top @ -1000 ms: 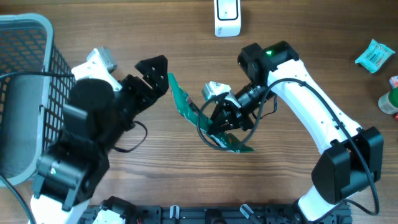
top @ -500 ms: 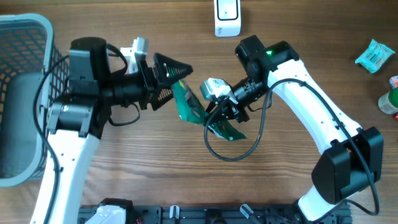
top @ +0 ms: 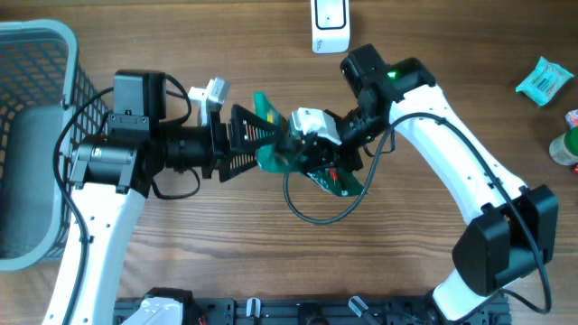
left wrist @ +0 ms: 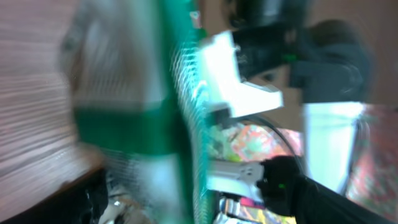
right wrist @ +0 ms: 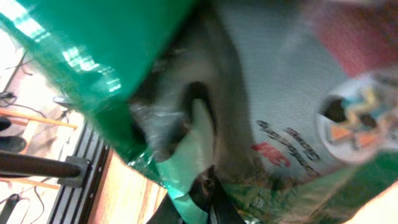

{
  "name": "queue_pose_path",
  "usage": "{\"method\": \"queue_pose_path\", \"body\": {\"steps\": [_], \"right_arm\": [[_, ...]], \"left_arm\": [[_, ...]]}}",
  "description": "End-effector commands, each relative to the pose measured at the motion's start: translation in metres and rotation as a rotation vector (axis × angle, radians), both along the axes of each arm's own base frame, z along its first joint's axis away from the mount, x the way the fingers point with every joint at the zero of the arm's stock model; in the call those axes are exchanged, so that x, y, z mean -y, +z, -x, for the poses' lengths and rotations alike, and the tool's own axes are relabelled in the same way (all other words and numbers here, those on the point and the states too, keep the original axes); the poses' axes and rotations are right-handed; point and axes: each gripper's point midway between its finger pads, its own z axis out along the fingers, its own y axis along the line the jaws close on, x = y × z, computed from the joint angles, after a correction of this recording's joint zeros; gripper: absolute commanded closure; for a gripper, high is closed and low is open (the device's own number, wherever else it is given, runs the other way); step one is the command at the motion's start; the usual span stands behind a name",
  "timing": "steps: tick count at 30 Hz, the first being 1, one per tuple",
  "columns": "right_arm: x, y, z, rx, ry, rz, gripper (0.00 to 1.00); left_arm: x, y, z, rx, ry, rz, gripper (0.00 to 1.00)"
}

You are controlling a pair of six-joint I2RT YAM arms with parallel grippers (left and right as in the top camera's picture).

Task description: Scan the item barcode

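Note:
The glove bag's film crumples around the fingers of the robot's right gripper, so next the left gripper grabs the bag's green end and holds it while the right gripper lets go and takes a new grip before the scan.
The item is a green glove bag with a colourful printed face, held above the table's middle. My right gripper is shut on the bag's middle; in the right wrist view the crumpled green film fills the frame and folds around my dark fingertips. My left gripper comes in from the left, open wide, its black fingers straddling the bag's left end. The left wrist view is blurred and shows the bag's green edge close up. I see no barcode. A white scanner stands at the table's far edge.
A grey wire basket fills the left side. At the far right lie a teal packet and a green-lidded jar. The right arm's black cable loops under the bag.
My left arm swung right and levelled out, bringing its jaws around the bag's left end. My right gripper turned and shifted the bag slightly up and left.

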Motion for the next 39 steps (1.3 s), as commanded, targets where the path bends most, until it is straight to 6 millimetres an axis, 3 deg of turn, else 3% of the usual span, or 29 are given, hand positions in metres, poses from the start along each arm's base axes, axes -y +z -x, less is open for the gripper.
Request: {"method": "queue_pose_path", "body": {"steps": [1,7,10,12,17,20,21,28,31,34,39], "right_arm": [[0.0,0.023,-0.007,0.039,-0.039,0.018,0.95],[0.0,0.035,-0.001,0.058,0.003,0.001,0.95],[-0.006,0.034,0.007,0.05,0.03,0.006,0.95],[-0.008,0.034,0.012,0.044,0.045,0.012,0.95],[-0.006,0.031,0.015,0.042,0.049,0.037,0.95],[-0.008,0.032,0.016,0.034,0.05,0.027,0.95],[-0.008,0.034,0.017,0.028,0.052,0.017,0.95],[-0.012,0.041,0.024,0.014,0.083,-0.038,0.95],[-0.015,0.044,0.025,0.011,0.09,-0.06,0.93],[-0.02,0.044,0.03,0.014,0.111,-0.062,0.93],[-0.022,0.037,0.031,0.051,0.132,-0.02,0.95]], "left_arm": [[-0.012,-0.023,-0.004,0.042,0.03,-0.144,0.06],[-0.014,-0.03,-0.007,0.036,0.027,-0.167,0.12],[-0.015,-0.043,-0.014,-0.004,0.032,-0.189,0.28],[-0.017,-0.052,-0.019,-0.022,0.039,-0.214,0.3],[-0.037,-0.063,-0.031,-0.018,0.09,-0.26,0.37],[-0.062,-0.067,-0.038,-0.023,0.157,-0.293,0.53],[-0.065,-0.067,-0.04,-0.024,0.167,-0.292,0.54],[-0.066,-0.067,-0.04,-0.026,0.17,-0.29,0.42],[-0.054,-0.06,-0.035,-0.024,0.131,-0.24,0.3],[-0.048,-0.058,-0.033,-0.026,0.115,-0.222,0.3],[-0.033,-0.035,-0.028,-0.008,0.055,-0.074,0.35]]}}
